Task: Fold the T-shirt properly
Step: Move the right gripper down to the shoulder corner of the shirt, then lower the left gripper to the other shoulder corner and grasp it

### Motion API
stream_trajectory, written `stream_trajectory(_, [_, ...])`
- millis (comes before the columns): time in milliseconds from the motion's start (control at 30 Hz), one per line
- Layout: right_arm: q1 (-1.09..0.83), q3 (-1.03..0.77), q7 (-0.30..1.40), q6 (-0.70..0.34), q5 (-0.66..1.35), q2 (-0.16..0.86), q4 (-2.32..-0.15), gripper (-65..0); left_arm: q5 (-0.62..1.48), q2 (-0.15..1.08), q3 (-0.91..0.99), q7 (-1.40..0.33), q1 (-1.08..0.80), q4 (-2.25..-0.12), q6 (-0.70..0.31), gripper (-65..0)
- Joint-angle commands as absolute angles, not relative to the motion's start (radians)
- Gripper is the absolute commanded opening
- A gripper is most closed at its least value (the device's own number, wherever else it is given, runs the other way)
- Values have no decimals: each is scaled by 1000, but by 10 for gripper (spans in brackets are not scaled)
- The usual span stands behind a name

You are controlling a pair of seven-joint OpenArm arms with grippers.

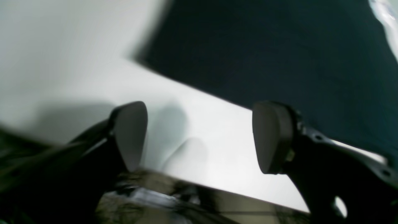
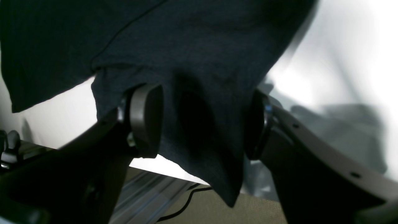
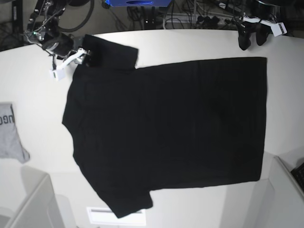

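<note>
I should move my left gripper outward to the hem corner (image 3: 262, 61) and pinch it before folding, because my left gripper's open fingers are hovering short of the T-shirt's near edge (image 3: 243, 60).
The black T-shirt (image 3: 166, 133) lies spread flat on the white table (image 3: 199, 42), plain side up, collar end to the left and hem to the right. My right gripper (image 3: 88, 54) is at the sleeve nearest my base. In the right wrist view the gripper (image 2: 202, 121) has its jaws wide apart, with the sleeve (image 2: 186, 46) lying loose between the pads. My left gripper (image 3: 250, 40) is open and empty by the hem corner nearest my base. In the left wrist view it (image 1: 200, 124) hovers over bare table beside the shirt's edge (image 1: 264, 46).
A grey garment with dark lettering (image 3: 8, 133) lies at the table's left edge. A grey box edge (image 3: 28, 204) sits at the lower left. Cables and gear (image 3: 180, 12) lie behind the table's edge nearest my base. The table drops off at the lower right (image 3: 287, 173).
</note>
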State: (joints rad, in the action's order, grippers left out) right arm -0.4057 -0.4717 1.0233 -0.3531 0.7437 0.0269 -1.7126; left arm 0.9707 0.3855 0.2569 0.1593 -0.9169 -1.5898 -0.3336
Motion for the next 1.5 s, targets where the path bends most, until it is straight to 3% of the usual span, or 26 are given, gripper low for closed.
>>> stream_trajectory(0, [-417,-475,1064,-348,705,28,-1710,-284,978,392,292,168,-924,-1601,-343,-148])
stream_trajectory(233, [-415,-478,1064,-348,705,30,-1710,-284,981,292,590,-99,-839,-1595,-346,-148])
stream_trajectory(433, [-414,-473,1064,-348,705,30,-1710,-284,975,263,773,-492,-661,-1526,-357,-148])
stream_trajectory(533, [-414,-475,1064,-348,705,30,-1710,-284,975,262,773,-510,-628,-1520,-400,-148])
stream_trajectory(833, [-414,-476,1066,-348,705,30,-1710,-285,900,248,705,-515,-565,-1506,-401,-148])
stream_trajectory(1000, [-415,-476,1067,-348,705,30,-1710,-341,897,229,691,-516,-542,-1497,-401,-148])
stream_trajectory(1300, [-414,-475,1066,-348,705,30,-1710,-350,895,229,644,-516,-521,-1491,-401,-155])
stream_trajectory(1367, [-414,-473,1066,-348,705,30,-1710,-353,901,228,644,-516,-518,-1478,-401,-214])
stream_trajectory(1467, [-414,-478,1066,-348,705,30,-1709,-407,901,228,644,-516,-510,-1472,-401,-392])
